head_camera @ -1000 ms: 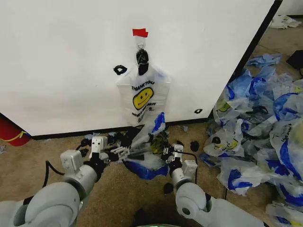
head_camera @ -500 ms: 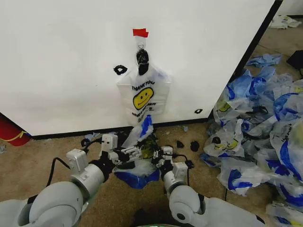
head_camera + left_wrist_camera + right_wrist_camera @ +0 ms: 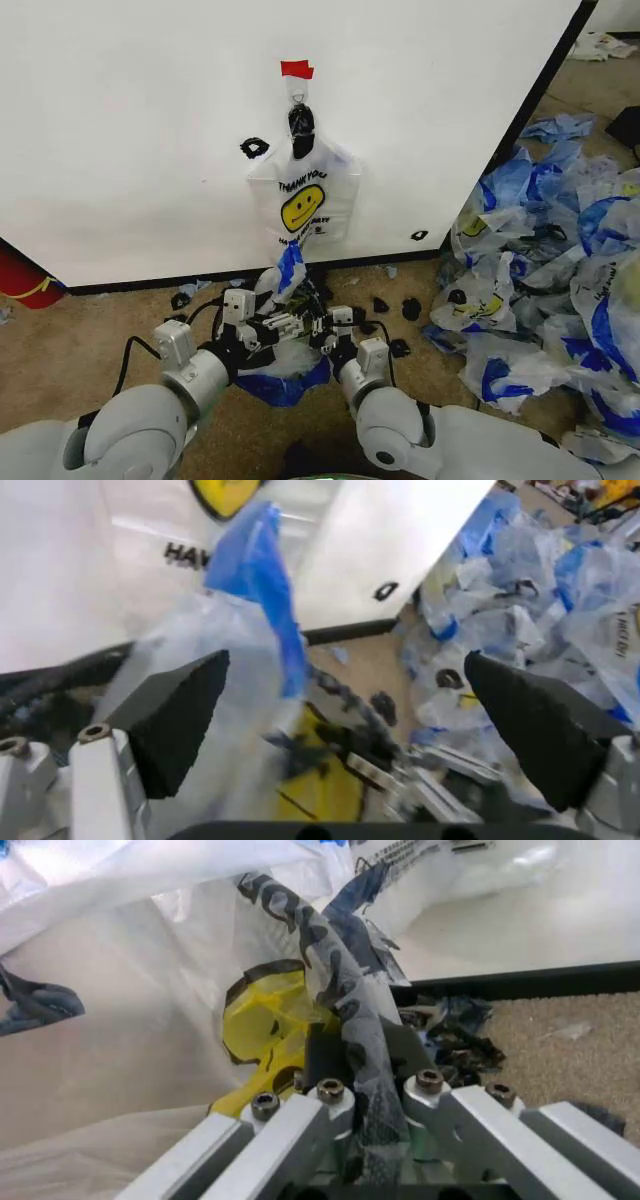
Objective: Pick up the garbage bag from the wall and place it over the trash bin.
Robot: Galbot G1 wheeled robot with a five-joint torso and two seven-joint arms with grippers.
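Observation:
My grippers should expect the trash bin to be hidden under the blue edge [image 3: 285, 388] of the garbage bag [image 3: 296, 357], as the edge hangs spread in a rounded curve below them.
The garbage bag [image 3: 283, 290], thin white plastic with blue parts and a yellow face, hangs between my two grippers low in front of the wall [image 3: 150, 120]. My right gripper [image 3: 322, 326] is shut on a twisted strip of the garbage bag [image 3: 345, 1012], which runs between its fingers [image 3: 330, 1091]. My left gripper [image 3: 345, 664] stands wide open, with the bag [image 3: 230, 667] lying against one black pad [image 3: 180, 712]. In the head view the left gripper [image 3: 290, 325] sits close beside the right one. A second bag of the same kind [image 3: 302, 200] hangs from the hook under the red tape [image 3: 295, 69]. The trash bin is hidden.
A big heap of blue-and-white plastic bags [image 3: 560, 300] covers the floor to the right. Small black scraps [image 3: 410, 308] lie along the wall's black base trim. A red object [image 3: 20, 280] sits at the far left on the brown carpet.
Both grippers have drawn closer together, the left one moving right and the right one left. The held bag's blue flap has shifted left with them.

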